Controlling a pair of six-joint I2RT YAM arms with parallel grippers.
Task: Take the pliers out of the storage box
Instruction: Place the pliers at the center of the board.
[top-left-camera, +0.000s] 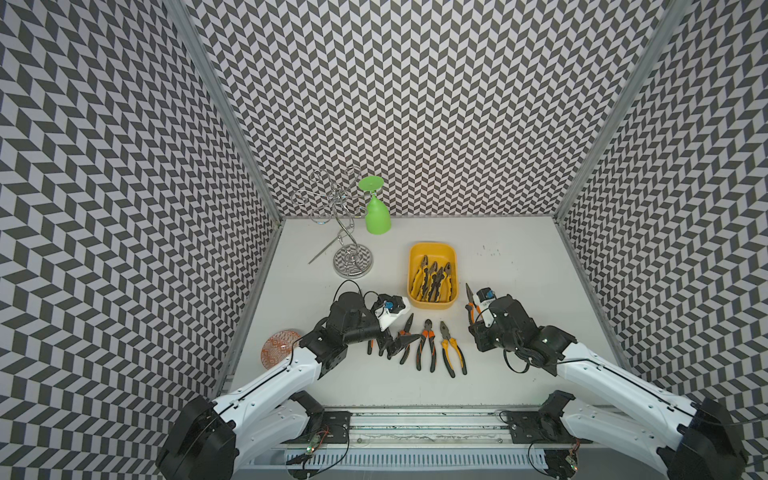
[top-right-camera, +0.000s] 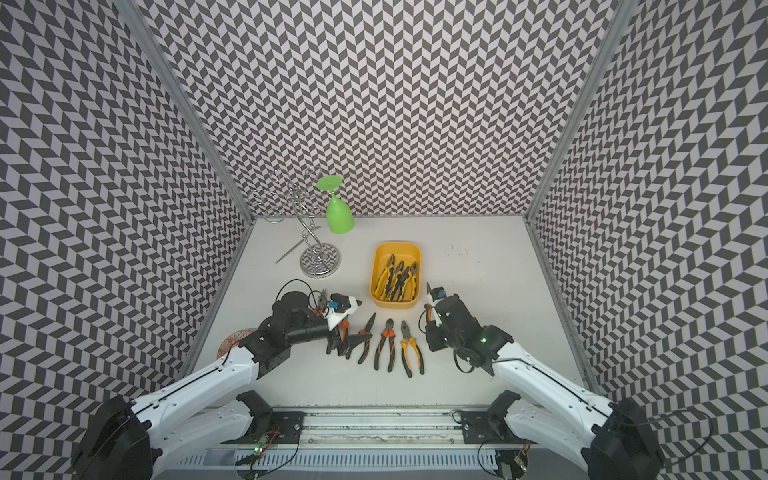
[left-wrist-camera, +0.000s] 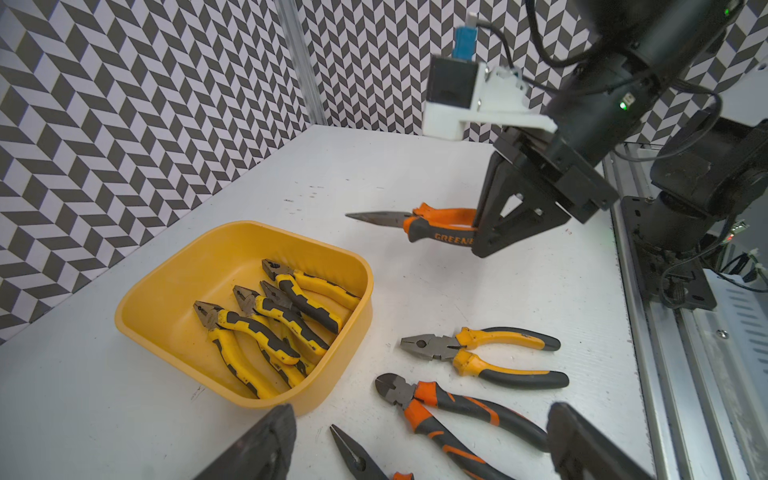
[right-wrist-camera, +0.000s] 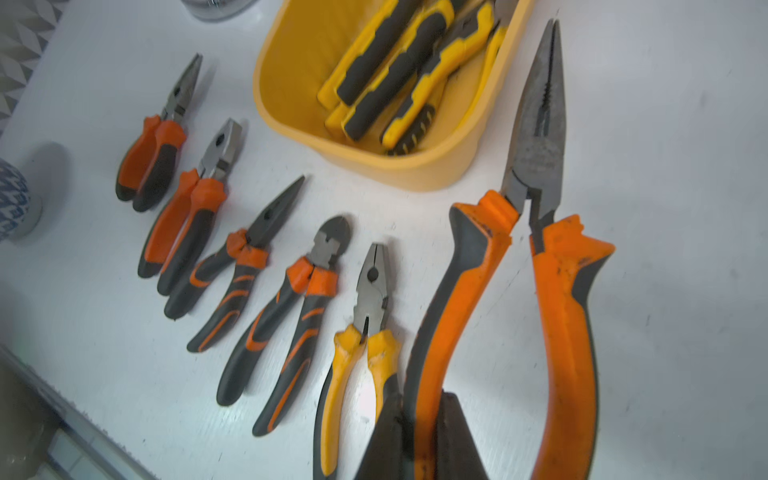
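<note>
My right gripper should continue to lower the needle-nose pliers (top-left-camera: 470, 297) to the open spot (left-wrist-camera: 496, 292) next to the row until they lie flat, because they hang clear of the box.
The yellow storage box (top-left-camera: 432, 304) (left-wrist-camera: 320, 395) sits mid-table with several yellow-and-black pliers (top-left-camera: 434, 278) (right-wrist-camera: 399, 70) lying in it. Just right of the box, my right gripper (right-wrist-camera: 424, 415) (left-wrist-camera: 478, 241) is shut on one handle of orange-and-black needle-nose pliers (right-wrist-camera: 536, 137) (top-left-camera: 469, 303), lifted off the table with the nose pointing to the back. Several more pliers (top-left-camera: 426, 349) (right-wrist-camera: 316, 291) lie in a row in front of the box. My left gripper (left-wrist-camera: 419, 449) (top-left-camera: 388, 345) hangs open over the left part of that row, holding nothing.
A wire glass rack (top-left-camera: 352, 259) stands at the back left with a green glass (top-left-camera: 376, 216) hanging upside down from it. A round orange-patterned dish (top-left-camera: 280, 347) lies on the table near its left edge. Patterned walls close three sides.
</note>
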